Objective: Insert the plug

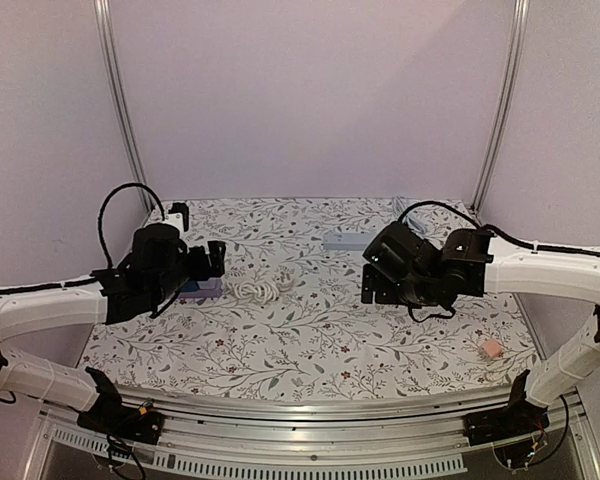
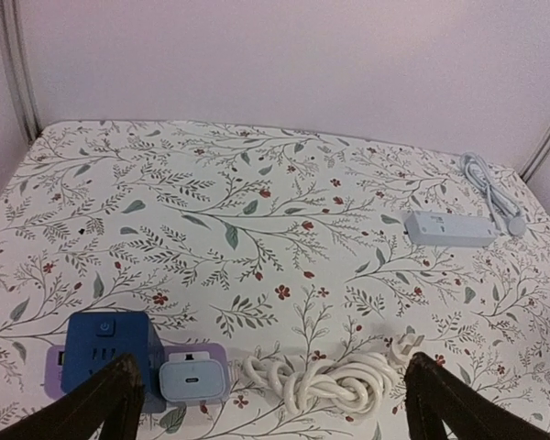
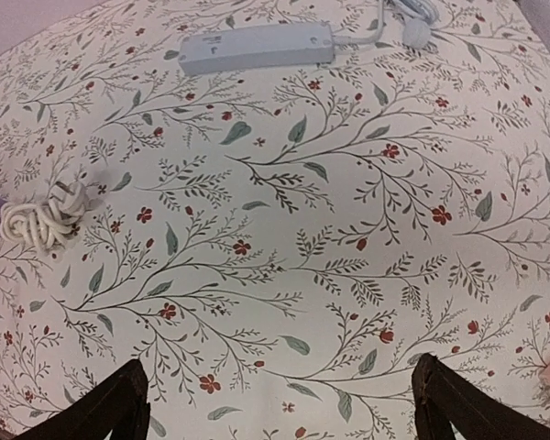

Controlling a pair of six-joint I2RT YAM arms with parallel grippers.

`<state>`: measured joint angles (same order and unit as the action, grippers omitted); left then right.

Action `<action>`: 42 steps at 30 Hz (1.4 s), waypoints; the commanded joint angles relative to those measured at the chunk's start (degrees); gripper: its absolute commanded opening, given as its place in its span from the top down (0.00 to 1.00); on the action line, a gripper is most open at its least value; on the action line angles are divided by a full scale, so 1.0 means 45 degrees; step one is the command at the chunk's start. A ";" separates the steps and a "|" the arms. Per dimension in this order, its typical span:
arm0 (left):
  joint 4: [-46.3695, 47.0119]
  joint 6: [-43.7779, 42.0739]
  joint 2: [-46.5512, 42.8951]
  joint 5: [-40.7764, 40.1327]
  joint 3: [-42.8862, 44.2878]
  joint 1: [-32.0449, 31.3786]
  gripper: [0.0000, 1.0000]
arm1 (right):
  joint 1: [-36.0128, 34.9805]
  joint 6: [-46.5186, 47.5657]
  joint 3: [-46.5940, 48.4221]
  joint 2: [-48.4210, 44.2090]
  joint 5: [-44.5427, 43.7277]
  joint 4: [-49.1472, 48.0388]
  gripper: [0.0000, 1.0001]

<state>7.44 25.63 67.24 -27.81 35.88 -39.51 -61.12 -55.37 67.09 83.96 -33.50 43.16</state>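
Next, my right gripper reaches outward and grips the power strip's cord end [image 3: 324, 42] to turn it before inserting the plug, because the power strip lies with a blank side [image 3: 252, 44] up.
A white coiled cable [image 2: 325, 380] lies on the floral cloth, its plug [image 2: 405, 346] at the right end. Left of it sit a pale blue charger [image 2: 192, 376] and a blue cube socket [image 2: 101, 353] on a pale purple base. A white power strip [image 2: 449, 227] lies far back right; it also shows in the right wrist view [image 3: 257, 48]. My left gripper [image 2: 270, 403] is open and empty, hovering well above the table and left of the coil. My right gripper [image 3: 280, 403] is open and empty over bare cloth, well right of the coil [image 3: 38, 220].
A small pink object [image 1: 492, 348] lies near the front right corner of the table. The power strip's own white cord [image 2: 486, 183] is bundled at the back right. Metal frame posts [image 1: 120, 100] stand at the back corners.
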 commanded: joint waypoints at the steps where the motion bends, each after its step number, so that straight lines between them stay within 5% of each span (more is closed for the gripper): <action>1: 0.0755 0.0186 -0.0304 0.0563 -0.0511 -0.0127 0.00 | 0.1895 -0.2581 -0.0521 -0.0938 0.2235 0.2934 0.01; 11: 0.2729 0.0721 0.0624 0.2566 -0.1158 -0.0305 0.01 | 0.5495 -0.6517 -0.3486 -0.4012 0.5477 0.5231 0.01; 19: 0.3155 0.0651 0.1169 0.3057 -0.1257 -0.0824 0.02 | 0.6660 -0.9253 -0.5550 -0.7114 0.4734 0.5594 0.01; 26: 0.3256 0.0362 0.1447 0.3124 -0.1177 -0.1043 0.02 | 0.8784 -0.6174 -0.5844 -0.6781 0.5026 0.4163 0.01; 34: 0.4577 -0.0339 0.2787 0.5121 -0.0807 -0.1360 0.07 | 0.8893 -0.1684 -0.5580 -0.5425 0.8063 -0.2055 0.01; 42: 0.4944 -0.0088 0.4912 0.5927 0.0580 -0.1914 0.14 | 0.8681 0.0542 -0.3301 -0.2006 0.7061 -0.5932 0.01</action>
<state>27.70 25.54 86.00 -3.97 34.89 -46.35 -21.43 -60.75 46.85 68.38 -1.61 29.65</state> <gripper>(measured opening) 0.868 0.989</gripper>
